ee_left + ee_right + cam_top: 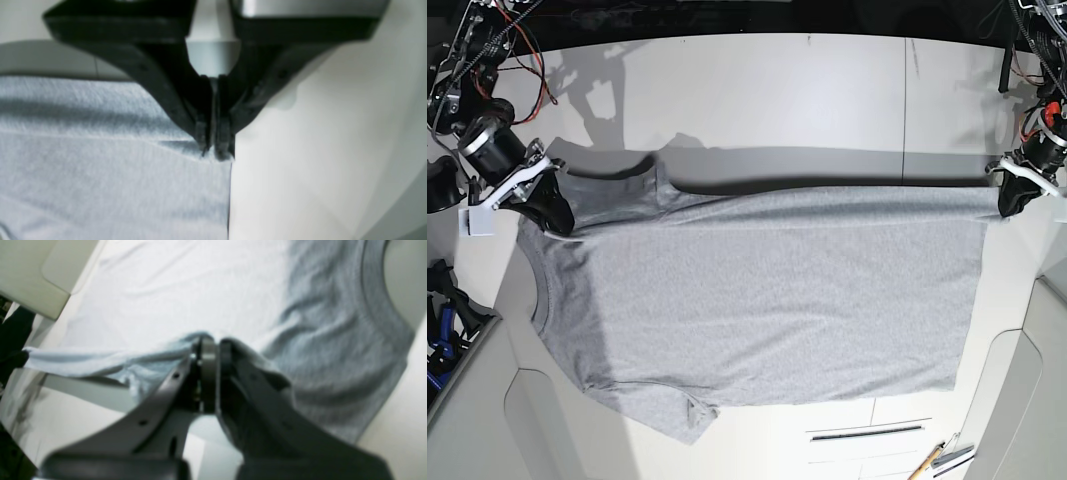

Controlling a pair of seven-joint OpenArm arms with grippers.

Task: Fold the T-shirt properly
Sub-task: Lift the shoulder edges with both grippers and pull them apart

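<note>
My right gripper keeps lowering the T-shirt's near edge (pixel 787 226), which stretches straight between my grippers, until that edge meets the T-shirt's body (pixel 605 293), and then lets go.
The heather-grey T-shirt (pixel 767 290) lies spread across the white table, collar toward the left and hem toward the right in the base view, plain side up. Its far edge is lifted and stretched taut between my two grippers. My left gripper (pixel 1009 205) is shut on the far hem corner (pixel 213 155). Over at the shoulder near the collar, my right gripper (pixel 555 215) is shut on a bunch of cloth (pixel 208 343). The ribbed neck (pixel 377 306) curves at the right in the right wrist view. One sleeve (pixel 682 410) lies flat at the near edge.
The white table (pixel 777 90) runs on behind the shirt. Cables and motor housings (pixel 477 60) crowd the top left corner of the base view. A pale panel (pixel 1047 370) and a drawer handle (pixel 857 433) sit at the bottom right of the base view.
</note>
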